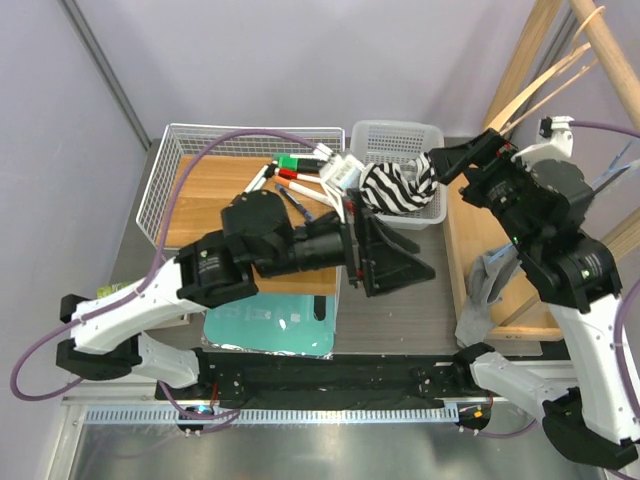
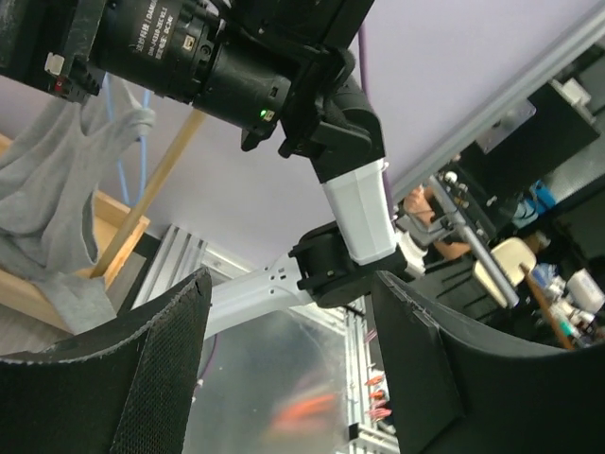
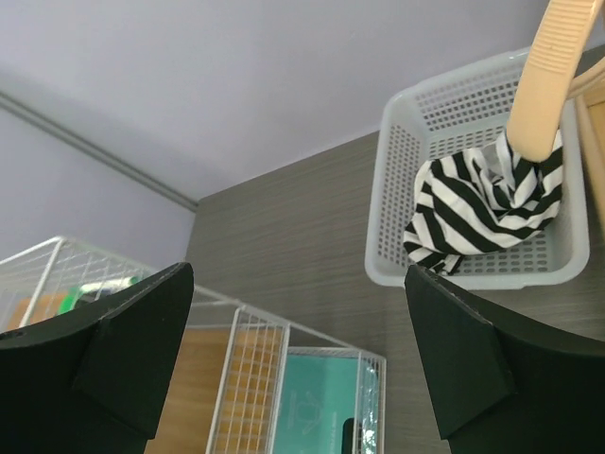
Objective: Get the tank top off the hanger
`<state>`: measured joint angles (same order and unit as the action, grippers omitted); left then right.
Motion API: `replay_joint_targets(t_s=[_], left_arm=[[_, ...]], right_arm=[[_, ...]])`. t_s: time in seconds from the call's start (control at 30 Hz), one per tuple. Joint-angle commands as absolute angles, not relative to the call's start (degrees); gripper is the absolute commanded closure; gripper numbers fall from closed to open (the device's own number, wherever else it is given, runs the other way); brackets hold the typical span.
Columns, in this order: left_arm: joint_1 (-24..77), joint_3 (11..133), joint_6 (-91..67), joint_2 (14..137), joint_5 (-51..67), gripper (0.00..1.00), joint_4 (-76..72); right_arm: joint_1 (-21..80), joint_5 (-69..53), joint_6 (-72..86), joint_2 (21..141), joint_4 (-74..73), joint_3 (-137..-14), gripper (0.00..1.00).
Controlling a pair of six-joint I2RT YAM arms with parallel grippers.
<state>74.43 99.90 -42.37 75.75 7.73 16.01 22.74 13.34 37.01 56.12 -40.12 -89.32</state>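
Observation:
I keep reaching until my fingers close on the grey garment [image 1: 487, 282] at its bunched end [image 2: 135, 123], because the garment is still hanging on the blue hanger with that end toward my open left gripper.
A black-and-white striped tank top [image 1: 395, 186] lies bunched in a white plastic basket [image 1: 398, 136] at the back of the table. In the right wrist view the striped top [image 3: 487, 203] lies bunched in the basket [image 3: 397, 189], partly hidden behind the end of a pale wooden hanger [image 3: 553, 66]. My right gripper [image 1: 462, 158] is open and empty just right of the top, also shown in the right wrist view [image 3: 298, 284]. My left gripper [image 1: 415, 255] is open and empty in front of the basket; in its wrist view [image 2: 293, 284] it faces the right arm.
A grey garment [image 1: 488, 282] drapes over a wooden rack [image 1: 480, 240] at the right, also in the left wrist view [image 2: 52, 189]. A white wire basket [image 1: 180, 170] with markers [image 1: 295, 180] and a wooden board stands at the back left. A teal box [image 1: 270, 320] lies in front.

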Motion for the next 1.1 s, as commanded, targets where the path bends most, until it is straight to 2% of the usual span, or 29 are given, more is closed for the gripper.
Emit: replay_joint_targets(t_s=[0.0,0.27,0.33,0.53,0.77,1.07], left_arm=[[79.4,104.3,-35.3,78.0,4.8,0.31,12.9],[88.1,109.1,-21.0,84.4,-14.7,0.33,17.1],[89.1,113.3,-18.2,88.3,-21.2,0.34,20.0],[89.5,128.7,-12.7,101.7,-27.4,0.3,30.0],[84.0,133.2,-16.7,108.7,-19.4,0.29,30.4],[81.1,135.1,-17.5,113.5,-16.3,0.29,26.3]], right_arm=[[22.9,8.1,35.9,49.9,-40.7,-91.5,0.0],[22.9,12.0,33.0,46.3,-50.1,-99.6,0.0],[22.9,14.7,32.3,45.7,-52.6,-101.9,0.0],[22.9,18.7,31.9,42.0,-56.2,-104.2,0.0],[22.8,22.1,31.0,40.1,-61.9,-110.5,0.0],[22.9,20.5,31.4,39.2,-65.7,-114.3,0.0]])
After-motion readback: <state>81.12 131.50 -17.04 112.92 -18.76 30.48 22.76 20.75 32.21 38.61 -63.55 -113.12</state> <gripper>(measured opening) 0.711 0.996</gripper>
